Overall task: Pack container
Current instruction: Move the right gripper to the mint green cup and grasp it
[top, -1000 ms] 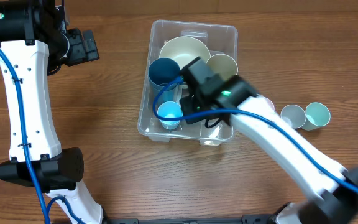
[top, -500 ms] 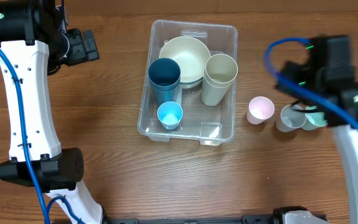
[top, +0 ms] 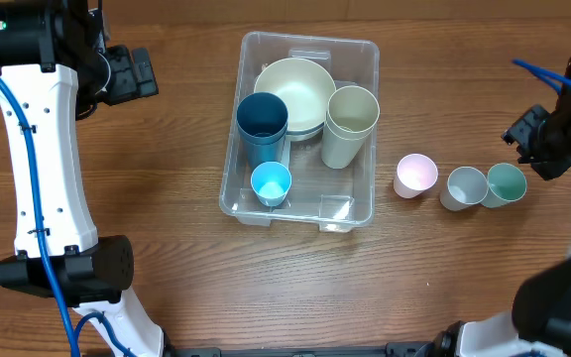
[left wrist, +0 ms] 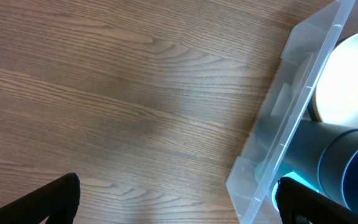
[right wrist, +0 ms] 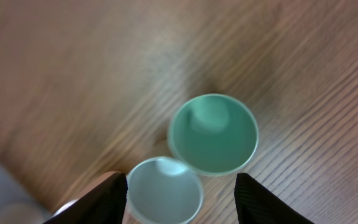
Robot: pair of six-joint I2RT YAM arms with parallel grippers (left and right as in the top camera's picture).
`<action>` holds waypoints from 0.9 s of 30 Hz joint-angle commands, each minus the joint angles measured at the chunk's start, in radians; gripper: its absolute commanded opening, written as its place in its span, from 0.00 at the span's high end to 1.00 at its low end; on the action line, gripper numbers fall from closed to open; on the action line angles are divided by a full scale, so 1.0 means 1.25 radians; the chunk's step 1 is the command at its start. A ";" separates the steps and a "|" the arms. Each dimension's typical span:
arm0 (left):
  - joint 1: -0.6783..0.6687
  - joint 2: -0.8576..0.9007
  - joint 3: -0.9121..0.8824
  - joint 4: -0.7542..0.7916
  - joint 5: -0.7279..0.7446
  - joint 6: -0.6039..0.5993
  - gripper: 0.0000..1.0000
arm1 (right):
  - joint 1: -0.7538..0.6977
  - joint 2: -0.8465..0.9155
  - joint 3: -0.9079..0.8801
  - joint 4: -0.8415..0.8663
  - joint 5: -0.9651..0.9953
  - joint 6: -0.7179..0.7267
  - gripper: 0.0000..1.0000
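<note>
The green cup's rim is clear on the side facing away from the grey cup, so my right gripper should keep moving down until its fingers are on both sides of that rim.
The clear plastic container sits mid-table and holds a cream bowl, a dark blue cup, a beige cup and a small light blue cup. Right of it stand a pink cup, a grey cup and a green cup. My right gripper is open and empty, above the grey cup and green cup. My left gripper is open and empty, left of the container, whose wall shows in the left wrist view.
The wooden table stretches bare to the left and front of the container. My left arm's white links run down the table's left side.
My right arm has pulled out of the container and swung far right, leaving the light blue cup inside; its gripper is now above the green and grey cups. The left arm has not moved.
</note>
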 commanded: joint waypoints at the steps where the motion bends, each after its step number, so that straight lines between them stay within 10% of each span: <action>1: -0.002 -0.003 0.006 -0.002 -0.005 0.015 0.00 | -0.031 0.063 -0.004 -0.007 -0.001 0.006 0.42; 21: -0.002 -0.003 0.006 -0.002 -0.005 0.015 0.00 | -0.127 0.084 -0.187 0.117 -0.128 -0.075 0.45; 27: -0.002 -0.003 0.006 -0.002 -0.005 0.015 0.00 | -0.134 0.085 -0.222 0.162 -0.128 -0.052 0.73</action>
